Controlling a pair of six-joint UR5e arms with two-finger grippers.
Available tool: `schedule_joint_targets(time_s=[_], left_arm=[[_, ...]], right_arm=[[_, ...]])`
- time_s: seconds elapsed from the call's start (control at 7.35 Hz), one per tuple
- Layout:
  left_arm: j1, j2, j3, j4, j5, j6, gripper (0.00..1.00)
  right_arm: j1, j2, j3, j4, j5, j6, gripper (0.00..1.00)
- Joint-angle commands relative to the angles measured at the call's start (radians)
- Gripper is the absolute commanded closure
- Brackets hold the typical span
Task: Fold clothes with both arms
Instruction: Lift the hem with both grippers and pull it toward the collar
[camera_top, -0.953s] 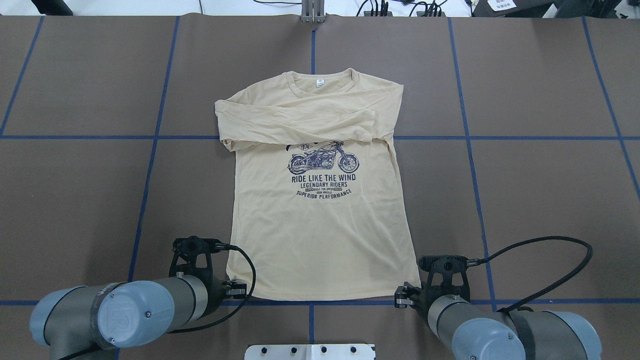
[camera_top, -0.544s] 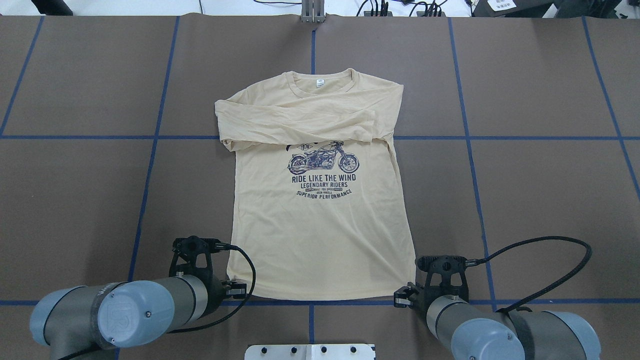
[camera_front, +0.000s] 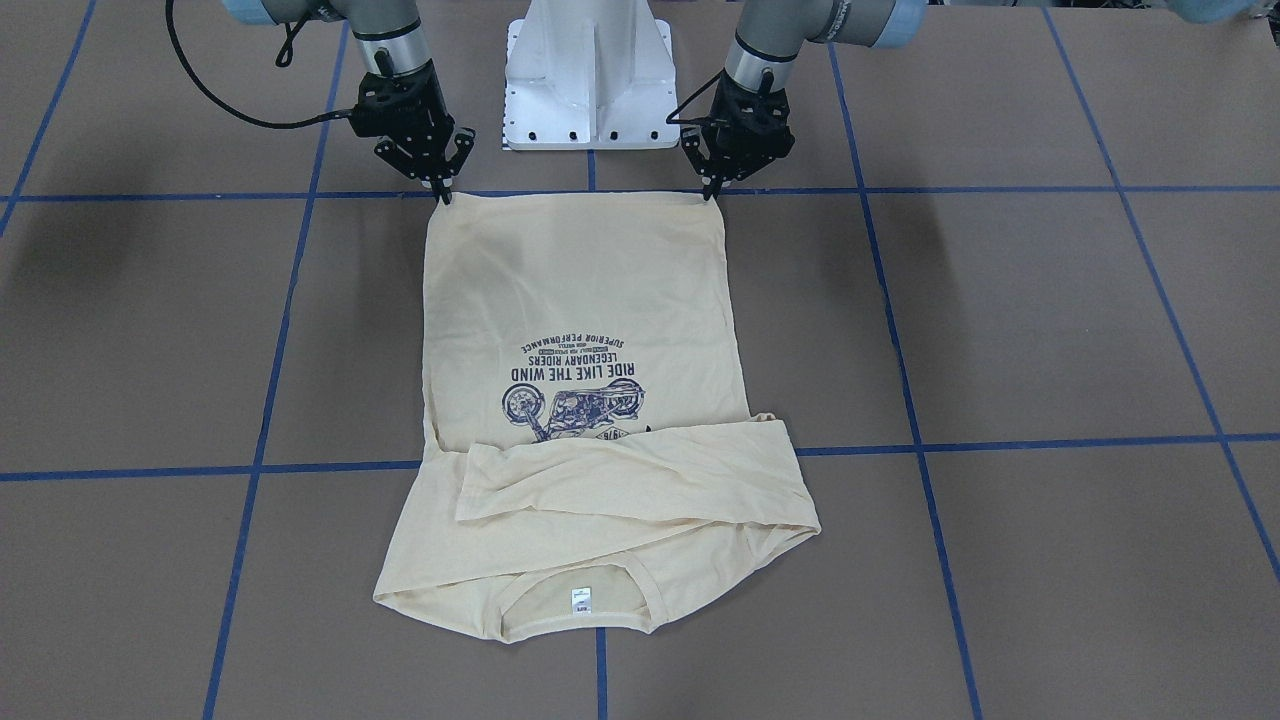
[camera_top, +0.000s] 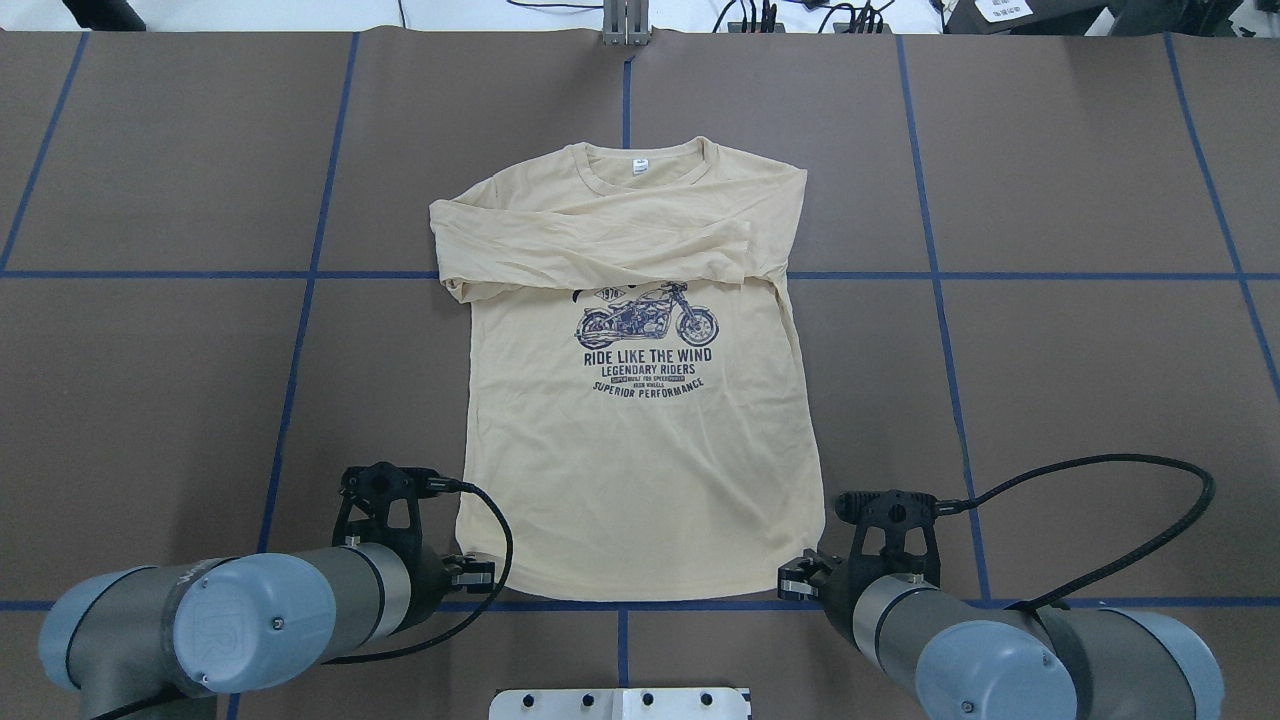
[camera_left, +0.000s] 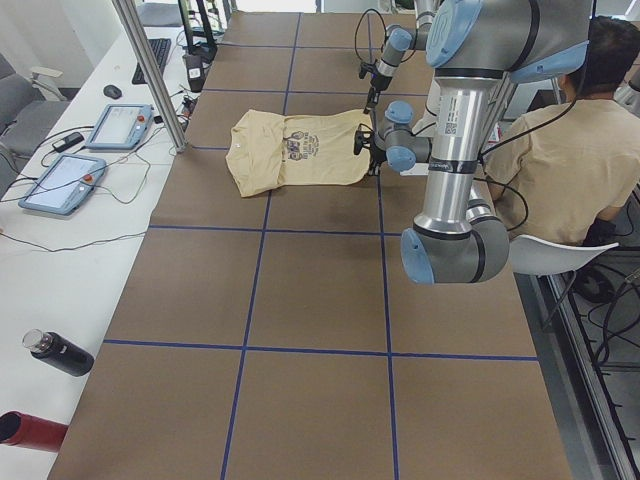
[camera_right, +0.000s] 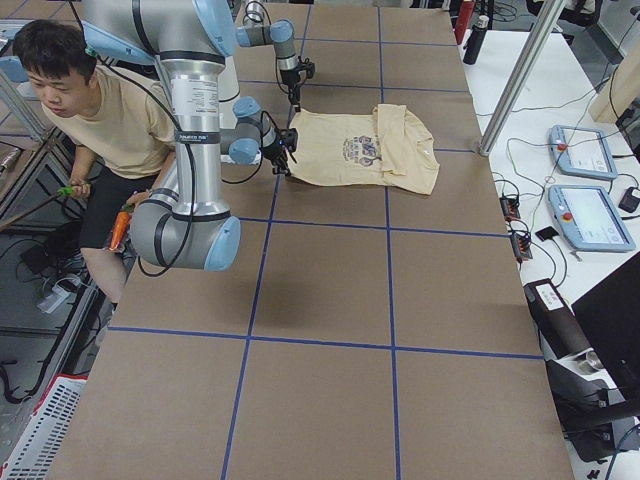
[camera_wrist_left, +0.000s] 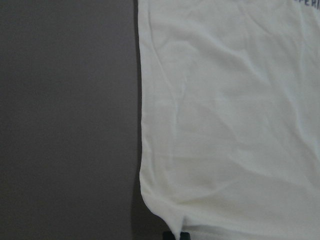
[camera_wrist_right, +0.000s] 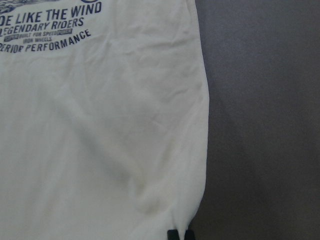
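The shirt's collar (camera_front: 582, 614) is far from the white base. My left gripper and my right gripper should pull the shirt closer before they fold its hem (camera_front: 576, 196) to the collar.
The cream-yellow shirt (camera_top: 640, 450) lies flat, print up, collar at the far side, both sleeves folded across the chest. It also shows in the front-facing view (camera_front: 580, 300). My left gripper (camera_top: 468, 576) is at the near left hem corner, shown in the front-facing view (camera_front: 712, 192) with fingers pinched together on it. My right gripper (camera_top: 796, 582) is at the near right hem corner, likewise pinched in the front-facing view (camera_front: 443, 195). Each wrist view shows the hem corner (camera_wrist_left: 165, 215) (camera_wrist_right: 185, 210) running into closed dark fingertips at the bottom edge.
The white base pedestal (camera_front: 590, 70) stands just behind the hem between the arms. Blue tape lines cross the brown table (camera_top: 1080, 380). A seated person (camera_left: 560, 160) is beside the robot. Control tablets (camera_left: 120, 125) and a dark bottle (camera_left: 58, 352) lie on the side bench.
My right gripper has shifted slightly left and the right hem corner has drawn inward with it. My left arm has moved only slightly; the rest of the shirt is unchanged.
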Motion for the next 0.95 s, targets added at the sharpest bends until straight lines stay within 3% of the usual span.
schedule_joint_targets(time_s=[0.0,0.14,0.27,0.54,0.82], left_arm=[[-0.008,-0.003,-0.236,0.212,-0.091,0.041,1.0],[-0.009,0.005,-0.336,0.29,-0.153,0.04,1.0],[0.009,0.008,-0.402,0.339,-0.166,0.023,1.0],[0.16,0.004,-0.447,0.349,-0.172,-0.058,1.0],[0.14,-0.003,-0.416,0.351,-0.165,-0.061,1.0]], right_arm=[[0.073,-0.012,0.167,-0.101,0.169,-0.009,1.0],[0.023,-0.013,0.26,-0.19,0.193,-0.011,1.0],[-0.07,-0.025,0.349,-0.209,0.211,-0.011,1.0],[-0.219,-0.024,0.463,-0.3,0.199,-0.009,1.0],[-0.162,-0.012,0.449,-0.374,0.143,-0.009,1.0]])
